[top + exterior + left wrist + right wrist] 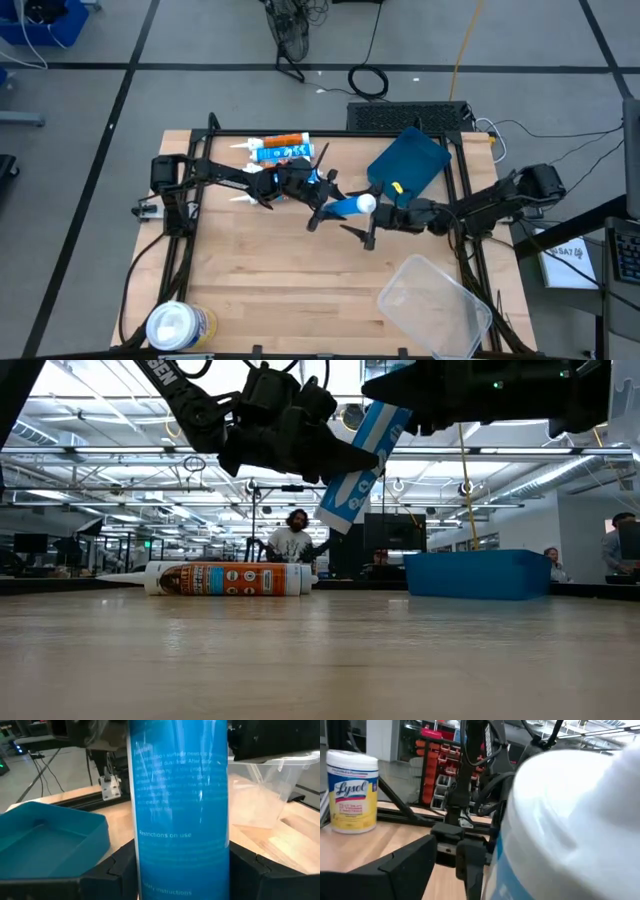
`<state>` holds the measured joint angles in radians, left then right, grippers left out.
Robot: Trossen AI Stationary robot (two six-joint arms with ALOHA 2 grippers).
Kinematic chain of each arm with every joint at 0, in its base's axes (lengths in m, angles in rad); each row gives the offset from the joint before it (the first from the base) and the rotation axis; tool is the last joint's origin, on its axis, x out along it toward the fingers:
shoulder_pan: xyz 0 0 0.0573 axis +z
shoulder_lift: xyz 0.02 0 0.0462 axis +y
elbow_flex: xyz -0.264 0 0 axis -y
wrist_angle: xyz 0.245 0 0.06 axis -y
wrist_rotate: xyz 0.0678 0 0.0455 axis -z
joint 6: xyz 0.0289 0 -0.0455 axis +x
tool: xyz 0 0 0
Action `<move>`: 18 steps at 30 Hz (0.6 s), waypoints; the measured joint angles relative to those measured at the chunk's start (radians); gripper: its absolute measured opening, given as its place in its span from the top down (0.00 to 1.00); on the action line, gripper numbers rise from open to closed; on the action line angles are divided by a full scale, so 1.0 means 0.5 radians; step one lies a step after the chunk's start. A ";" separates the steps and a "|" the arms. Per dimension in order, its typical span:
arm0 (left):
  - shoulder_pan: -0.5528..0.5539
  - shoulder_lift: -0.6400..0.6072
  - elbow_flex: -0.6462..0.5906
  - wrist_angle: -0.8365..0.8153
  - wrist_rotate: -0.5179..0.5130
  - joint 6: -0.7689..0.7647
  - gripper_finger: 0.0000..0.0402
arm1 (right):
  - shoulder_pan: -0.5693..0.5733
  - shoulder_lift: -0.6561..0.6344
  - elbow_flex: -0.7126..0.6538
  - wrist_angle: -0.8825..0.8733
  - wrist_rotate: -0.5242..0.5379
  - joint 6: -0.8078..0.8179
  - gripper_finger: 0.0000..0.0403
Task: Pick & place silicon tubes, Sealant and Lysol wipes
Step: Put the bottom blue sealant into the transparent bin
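The left gripper is holding the blue caulk tube far from the clear tub (435, 305), so the right gripper should grab the tube's white end (367, 203) and bring the tube to the tub.
My left gripper (322, 205) is shut on a blue caulk tube (345, 207) above the table's middle. The tube is tilted, its white end (366, 203) raised toward the right arm. My right gripper (366, 228) is open, with that white end (565, 810) close in front of it; only one of its fingers (405, 865) shows. An orange tube (285, 140) and a blue-and-white tube (278, 153) lie on their sides at the far edge. The yellow Lysol wipes canister (180, 325) stands upright at the near left corner. My left gripper pinches the blue tube's barrel (180, 845) between its two fingers (112, 872), which lie across the tube. The tube is lifted clear of the table and tilted, its white end higher (390, 415). Whether my right gripper touches the white end, I cannot tell.
A blue tray (410, 165) lies at the far right. A clear plastic tub (435, 305) sits at the near right corner. Black frame rails (190, 215) run along the table's left and right sides. People show in the room beyond the table (293, 540).
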<state>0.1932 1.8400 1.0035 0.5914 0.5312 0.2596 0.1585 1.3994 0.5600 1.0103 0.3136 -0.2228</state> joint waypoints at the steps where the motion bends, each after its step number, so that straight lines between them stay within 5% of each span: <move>1: -0.004 0.000 0.000 0.003 0.001 0.001 0.47 | 0.000 0.005 0.005 0.009 0.000 0.000 0.09; 11: -0.013 -0.001 0.000 -0.013 0.015 0.029 0.47 | 0.001 -0.070 0.008 -0.122 0.016 0.098 0.50; 18: -0.026 -0.002 0.000 -0.021 0.005 0.028 0.47 | 0.016 -0.077 0.016 -0.224 0.117 0.161 0.51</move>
<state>0.1802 1.8393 1.0035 0.5808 0.5335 0.2735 0.1665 1.3609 0.5678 0.8986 0.3721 -0.1425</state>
